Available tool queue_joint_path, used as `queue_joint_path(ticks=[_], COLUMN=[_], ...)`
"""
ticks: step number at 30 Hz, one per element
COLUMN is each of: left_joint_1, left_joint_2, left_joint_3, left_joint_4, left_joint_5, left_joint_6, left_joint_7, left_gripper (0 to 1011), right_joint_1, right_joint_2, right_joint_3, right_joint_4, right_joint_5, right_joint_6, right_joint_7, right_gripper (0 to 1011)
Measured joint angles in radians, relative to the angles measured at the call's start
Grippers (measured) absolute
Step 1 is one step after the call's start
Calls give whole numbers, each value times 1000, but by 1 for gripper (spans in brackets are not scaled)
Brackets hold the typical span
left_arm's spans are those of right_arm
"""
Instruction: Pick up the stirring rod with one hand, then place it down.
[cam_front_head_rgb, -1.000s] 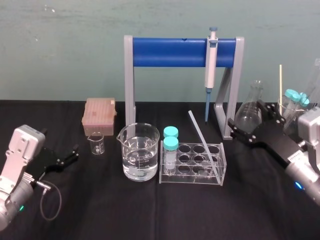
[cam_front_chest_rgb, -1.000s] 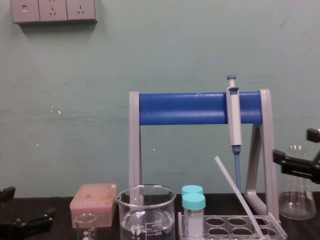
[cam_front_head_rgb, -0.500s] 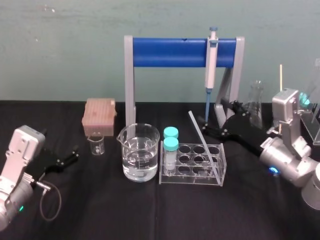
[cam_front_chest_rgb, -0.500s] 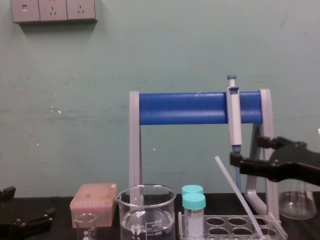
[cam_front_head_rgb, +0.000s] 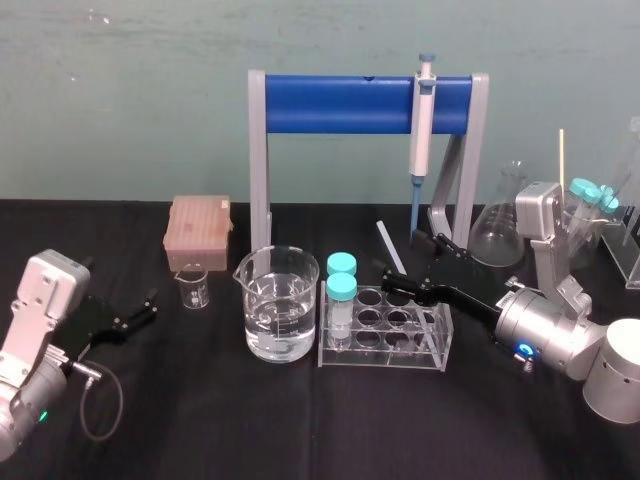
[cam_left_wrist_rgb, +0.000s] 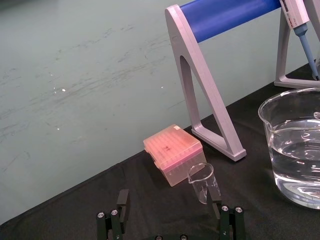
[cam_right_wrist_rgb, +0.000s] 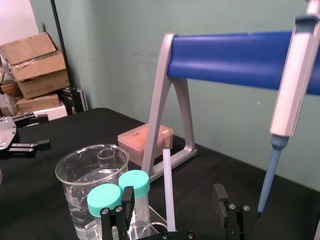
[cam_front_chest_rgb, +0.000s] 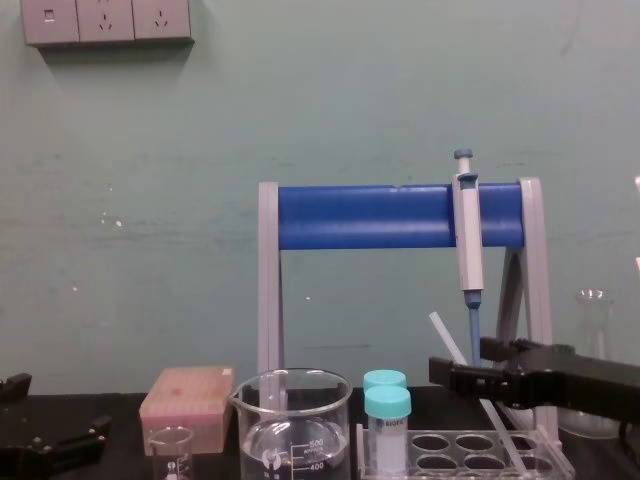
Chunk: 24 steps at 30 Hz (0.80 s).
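My gripper will lift the stirring rod (cam_front_chest_rgb: 449, 338), and since the rod leans loosely in a wide rack hole (cam_front_chest_rgb: 524, 464), it will slide out and leave the rack still.
The stirring rod (cam_front_head_rgb: 385, 238) is a thin whitish glass rod that leans in the clear test tube rack (cam_front_head_rgb: 432, 350), its top tilted to the back left. My right gripper (cam_front_head_rgb: 405, 260) stands open around the rod's middle, one finger on each side, and hides a bit of it. In the right wrist view the stirring rod (cam_right_wrist_rgb: 168, 190) rises between the two fingers of the right gripper (cam_right_wrist_rgb: 172, 202) without touching either. From the chest, the right gripper (cam_front_chest_rgb: 460, 360) crosses the stirring rod (cam_front_chest_rgb: 441, 328) below its top. My left gripper (cam_front_head_rgb: 135, 312) rests open at the table's left.
A beaker of water (cam_front_head_rgb: 281, 318) stands left of the rack, with two teal-capped vials (cam_front_head_rgb: 341, 290) in the rack's left end. A pipette (cam_front_head_rgb: 421, 130) hangs on the blue-barred stand (cam_front_head_rgb: 340, 104). A pink tip box (cam_front_head_rgb: 199, 230), a small beaker (cam_front_head_rgb: 193, 289) and a conical flask (cam_front_head_rgb: 497, 232) stand nearby.
My right arm has swung in from the right and come down, bringing its open fingers around the rod. The rod and the left arm have not moved.
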<state>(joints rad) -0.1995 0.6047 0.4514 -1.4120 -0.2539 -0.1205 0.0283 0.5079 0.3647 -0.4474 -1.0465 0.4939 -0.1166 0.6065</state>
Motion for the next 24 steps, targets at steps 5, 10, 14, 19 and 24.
queue_joint_path(ticks=[5,10,14,19,24], left_joint_1=[0,0,0,0,0], left_joint_2=[0,0,0,0,0], left_joint_3=[0,0,0,0,0], left_joint_4=[0,0,0,0,0], left_joint_5=[0,0,0,0,0], left_joint_6=[0,0,0,0,0], left_joint_7=[0,0,0,0,0], left_gripper=[1000,1000,1000,1000,1000], right_joint_1=[11,22,23,22,21], right_joint_2=[-15,-26,-26,-25,-25], right_joint_3=[7,14,15,15,14], right_joint_4=[37,65,67,64,62], right_joint_5=[3,2,1,1,0], right_joint_6=[20,24,24,24,23], right_joint_7=[15,24,25,24,23], right_gripper=[1003,1003,1003,1003,973])
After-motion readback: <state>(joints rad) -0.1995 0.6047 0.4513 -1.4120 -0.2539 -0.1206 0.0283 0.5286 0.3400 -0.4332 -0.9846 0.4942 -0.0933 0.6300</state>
